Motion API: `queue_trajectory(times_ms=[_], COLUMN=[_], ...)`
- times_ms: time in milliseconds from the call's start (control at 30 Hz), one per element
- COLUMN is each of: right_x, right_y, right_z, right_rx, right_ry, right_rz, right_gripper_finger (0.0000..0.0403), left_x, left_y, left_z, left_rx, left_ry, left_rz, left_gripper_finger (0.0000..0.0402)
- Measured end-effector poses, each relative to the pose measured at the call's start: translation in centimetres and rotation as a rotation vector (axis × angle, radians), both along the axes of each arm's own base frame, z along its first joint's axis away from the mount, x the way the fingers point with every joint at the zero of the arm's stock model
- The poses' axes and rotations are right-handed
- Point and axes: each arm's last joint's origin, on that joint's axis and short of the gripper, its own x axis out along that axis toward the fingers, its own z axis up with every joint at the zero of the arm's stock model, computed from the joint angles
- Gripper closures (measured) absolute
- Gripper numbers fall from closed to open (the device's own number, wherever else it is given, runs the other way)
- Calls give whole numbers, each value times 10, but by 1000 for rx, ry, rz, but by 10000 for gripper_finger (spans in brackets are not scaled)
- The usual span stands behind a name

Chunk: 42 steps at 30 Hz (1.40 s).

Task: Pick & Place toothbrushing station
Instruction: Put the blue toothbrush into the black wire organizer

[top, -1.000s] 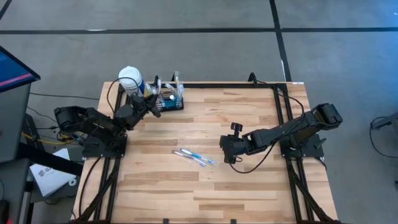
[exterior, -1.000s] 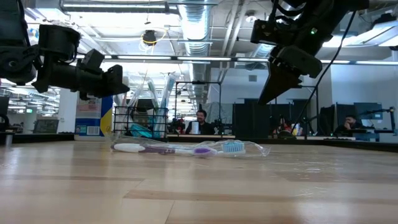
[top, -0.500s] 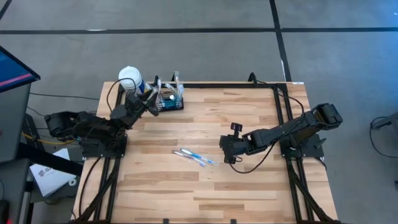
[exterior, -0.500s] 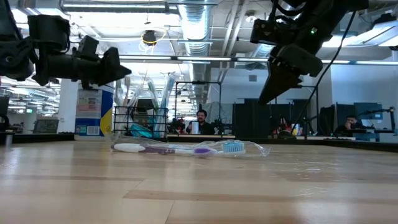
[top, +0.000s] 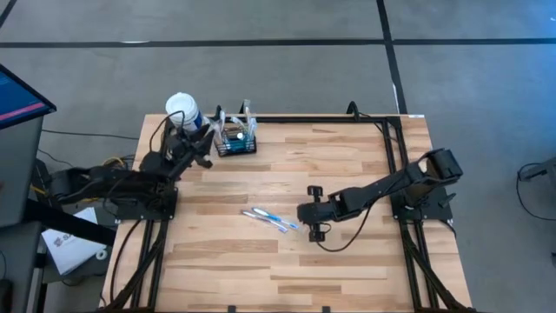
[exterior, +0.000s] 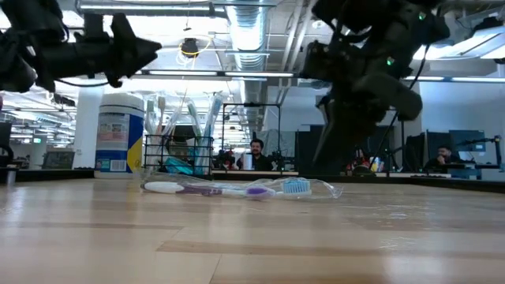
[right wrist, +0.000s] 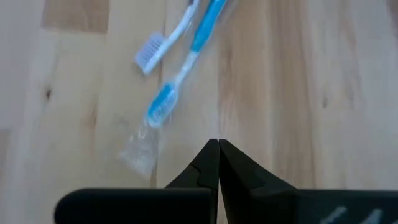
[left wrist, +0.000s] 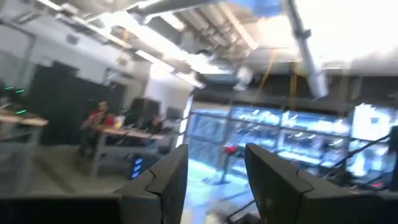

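The blue toothbrush's clear wrap is beside my closed right gripper. My right gripper should open, pinch the wrap's loose end and raise the toothbrush toward my left gripper.
The black wire-mesh caddy stands on its base at the table's far left, with brushes upright in it; it also shows in the low view. My left gripper is open and empty. It is raised just left of the caddy, and its wrist view looks level into the room. My right gripper is shut and empty, low over the table's middle, just right of a blue-and-white and a purple-and-white toothbrush lying flat in clear wrap.
A blue-labelled bottle with a white cap stands beside the caddy at the far left corner. The wrapped toothbrushes lie mid-table. The near half of the wooden table is bare. People sit at desks in the room beyond.
My left gripper has drawn back from the caddy toward the table's left edge, risen and tipped up. My right gripper has gone down and toward the table's left, closer to the toothbrushes. The caddy and toothbrushes have stayed where they were.
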Motion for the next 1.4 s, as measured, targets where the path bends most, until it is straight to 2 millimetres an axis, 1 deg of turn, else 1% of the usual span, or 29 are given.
queue_trajectory(times_ms=[100,167,400,500,667,800,900,1000,1233,1333,1400], right_x=[3,4,3,3,3,5,6,8,9,9,9], right_y=[2,3,5,6,6,6,7,8,9,10,12], right_z=[-6,-7,-5,-4,-4,-16,-28,-34,-34,-35,-35], right_rx=[21,42,116,149,165,170,172,184,205,200,197], right_ry=[7,7,10,15,13,44,81,93,82,79,77], right_rz=[16,28,72,64,44,21,20,14,-20,-18,-16], right_gripper_finger=[401,391,321,297,268,253,245,240,244,257,272], left_x=[1,2,11,16,22,26,27,28,28,28,28], left_y=[-8,-13,-28,-34,-40,-44,-46,-48,-49,-51,-52], left_z=[4,6,1,-2,-9,-14,-15,-16,-16,-16,-16], left_rx=[25,32,39,31,17,7,4,-2,-2,-1,-1], left_ry=[-22,-34,15,43,90,124,137,141,136,136,136], left_rz=[-70,-105,-206,-254,-307,-335,-348,-361,-373,-382,-389], left_gripper_finger=[255,258,268,268,270,270,270,270,270,270,270])
